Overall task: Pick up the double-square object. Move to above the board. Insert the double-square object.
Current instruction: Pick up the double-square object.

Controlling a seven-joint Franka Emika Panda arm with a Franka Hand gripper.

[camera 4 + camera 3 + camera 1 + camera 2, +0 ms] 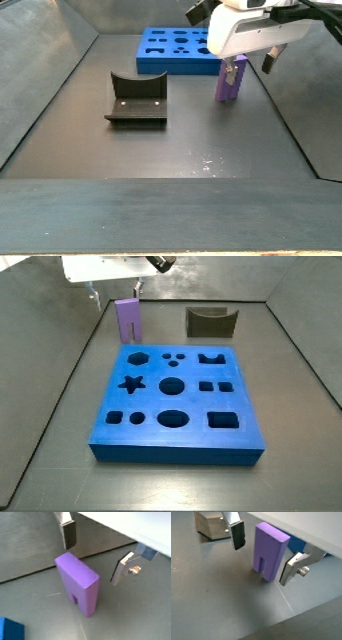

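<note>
The double-square object (128, 320) should show two separate legs when the gripper lifts it, because the narrow slot (75, 600) opens at the object's lower edge.
The double-square object (270, 553) is a tall, slim light-purple block standing upright on the grey floor, with a narrow slot in its lower face. It also shows in a wrist view (80, 579) and in both side views (128, 320) (230, 80). My gripper (264, 552) is open and near the block's upper part, but off to one side, with the block not yet between the fingers. The gripper also shows in both side views (115, 293) (245, 62). The bright-blue board (147, 371) with shaped holes lies flat just beside the block (181, 66).
The dark fixture (210, 323) stands on the floor near the board's end and shows in the other side view too (136, 100). Grey tray walls (60, 376) slope up on the sides. A corner of the board shows in a wrist view (10, 629).
</note>
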